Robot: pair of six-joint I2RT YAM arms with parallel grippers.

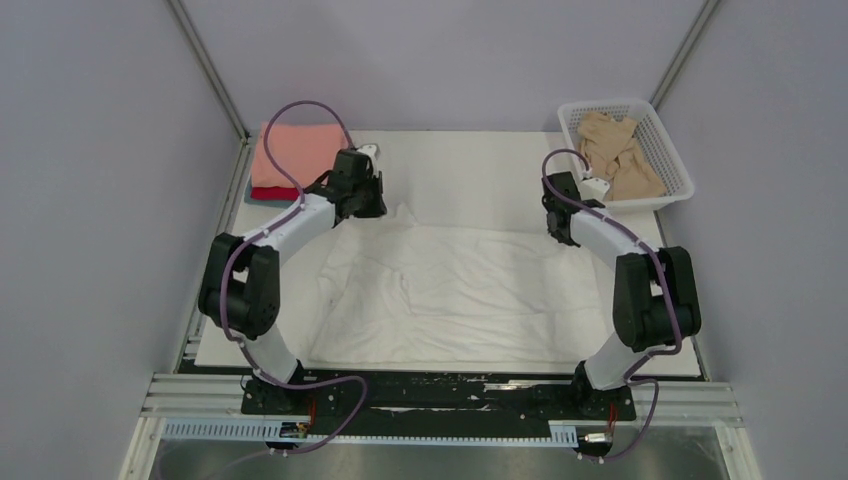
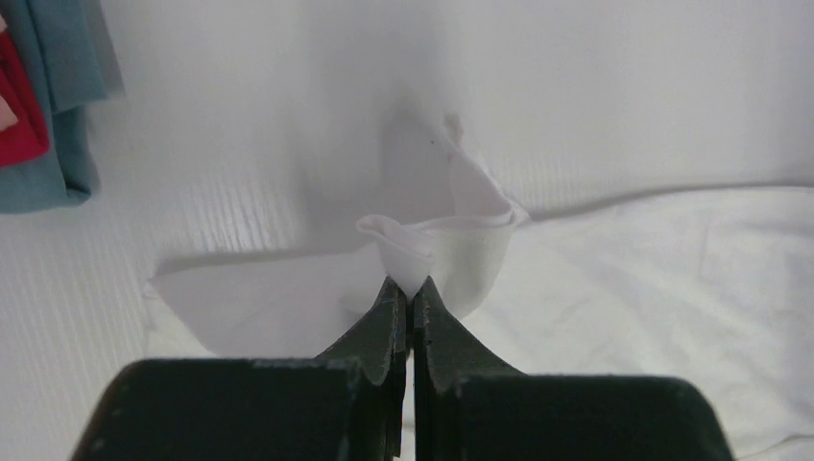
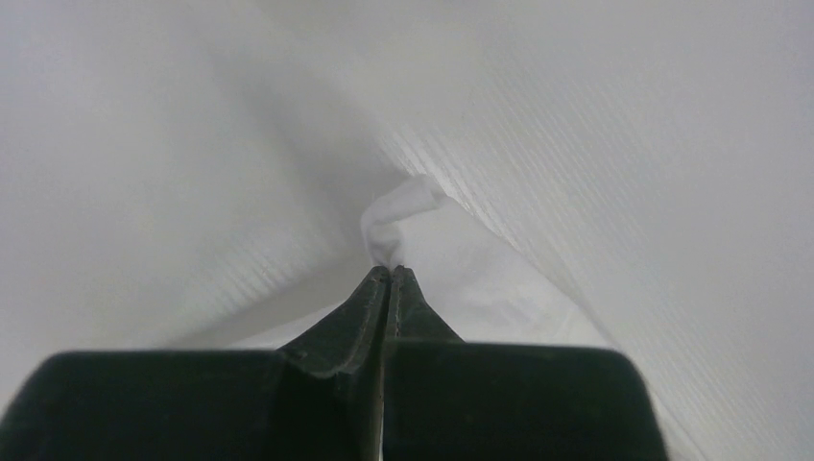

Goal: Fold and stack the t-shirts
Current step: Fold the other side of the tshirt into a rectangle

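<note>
My grippers are closed on both far corners of the white t-shirt, so my left gripper should go toward the t-shirt's near edge (image 1: 352, 354) next and let go there.
A white t-shirt (image 1: 450, 290) lies spread and rumpled across the middle of the table. My left gripper (image 1: 362, 205) is shut on its far left corner; the left wrist view shows a pinched fold of white cloth (image 2: 432, 245) at the gripper's (image 2: 410, 288) tips. My right gripper (image 1: 563, 232) is shut on the far right corner; white cloth (image 3: 408, 216) bunches at the gripper's (image 3: 392, 272) tips. A folded stack sits at the far left, salmon-pink (image 1: 290, 155) on top, red (image 1: 272, 192) and grey-blue (image 2: 58, 86) under it. A beige t-shirt (image 1: 615, 155) lies crumpled in the basket.
A white lattice basket (image 1: 672, 150) stands at the far right corner, just behind my right arm. The white table mat (image 1: 480, 160) is bounded by grey walls on the left, right and back. A metal rail (image 1: 440, 400) runs along the near edge.
</note>
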